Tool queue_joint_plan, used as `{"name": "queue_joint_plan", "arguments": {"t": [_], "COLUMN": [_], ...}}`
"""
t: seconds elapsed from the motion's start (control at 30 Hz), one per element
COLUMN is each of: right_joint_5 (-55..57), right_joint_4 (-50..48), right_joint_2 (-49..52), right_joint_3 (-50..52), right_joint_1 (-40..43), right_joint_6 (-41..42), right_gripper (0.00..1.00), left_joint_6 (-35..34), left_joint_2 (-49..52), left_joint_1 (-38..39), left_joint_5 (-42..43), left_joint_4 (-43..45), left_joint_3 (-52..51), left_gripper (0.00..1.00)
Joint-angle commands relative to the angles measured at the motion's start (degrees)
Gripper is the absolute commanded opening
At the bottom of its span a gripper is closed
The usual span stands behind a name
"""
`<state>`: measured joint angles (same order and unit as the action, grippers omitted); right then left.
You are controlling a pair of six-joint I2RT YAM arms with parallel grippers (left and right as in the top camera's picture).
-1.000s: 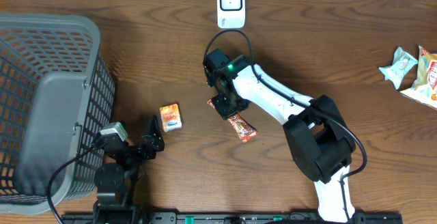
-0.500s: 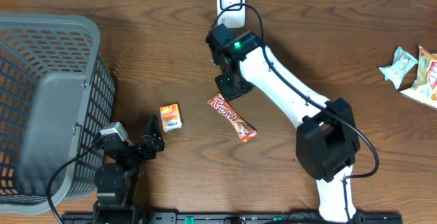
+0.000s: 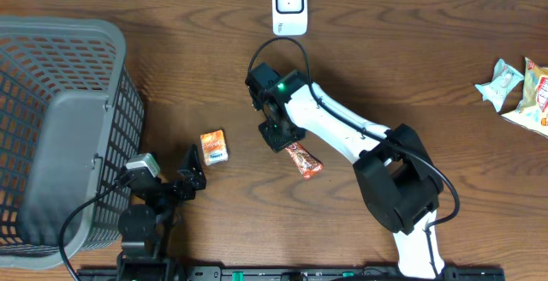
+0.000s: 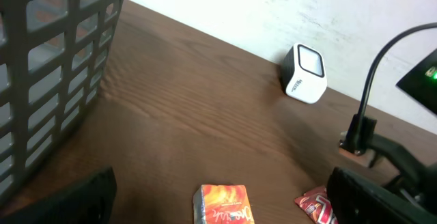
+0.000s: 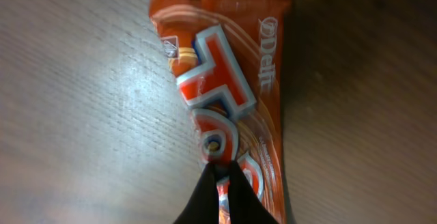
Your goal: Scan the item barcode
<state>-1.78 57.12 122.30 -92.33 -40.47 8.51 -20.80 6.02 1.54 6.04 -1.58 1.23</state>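
My right gripper's closed fingers are resting on the candy bar's broad side (image 5: pixel 220 138). So next I back away, open them and put them around the candy bar's long edges (image 5: pixel 276 149) before I lift it to scan.
A red-orange candy bar (image 3: pixel 306 161) lies flat on the wooden table, slanting down to the right. My right gripper (image 3: pixel 278 132) hangs over its upper left end. In the right wrist view the bar (image 5: pixel 229 94) fills the frame, and my right gripper (image 5: pixel 220 169) is shut with its tips right at the wrapper; contact is unclear. The white barcode scanner (image 3: pixel 289 7) stands at the table's far edge. A small orange box (image 3: pixel 214 146) lies in front of my open left gripper (image 3: pixel 187 178), which holds nothing. In the left wrist view the box (image 4: pixel 224 207) lies between the open fingers.
A large grey mesh basket (image 3: pixel 51 127) takes up the left side. Several snack packets (image 3: pixel 522 88) lie at the far right edge. The right arm's cable loops above the gripper, between it and the scanner (image 4: pixel 305 74).
The right gripper rose toward the scanner, then came back down over the bar's upper left end, staying shut. The bar stayed on the table. The left arm has not moved.
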Motion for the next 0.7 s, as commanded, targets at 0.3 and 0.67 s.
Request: {"name": "queue_joint_plan", "arguments": {"t": [0.3,0.67], "right_joint_5": [13.57,11.67], "right_joint_4": [-3.26,12.57], "right_joint_2": [-0.59,-2.67], "right_joint_3": [3.52,-5.53], "right_joint_1": [2.21,1.31], "right_joint_6": [3.72,6.71], "right_gripper": [0.01,0.01], "left_joint_6": [-0.50,-0.52], "left_joint_2": [0.00,0.00], "left_joint_1": [-0.24,-0.24], "left_joint_5": [0.52,0.52], "left_joint_4": [-1.81,-1.81], "left_joint_3": [-1.01,-1.01], "left_gripper": [0.98,0.98]}}
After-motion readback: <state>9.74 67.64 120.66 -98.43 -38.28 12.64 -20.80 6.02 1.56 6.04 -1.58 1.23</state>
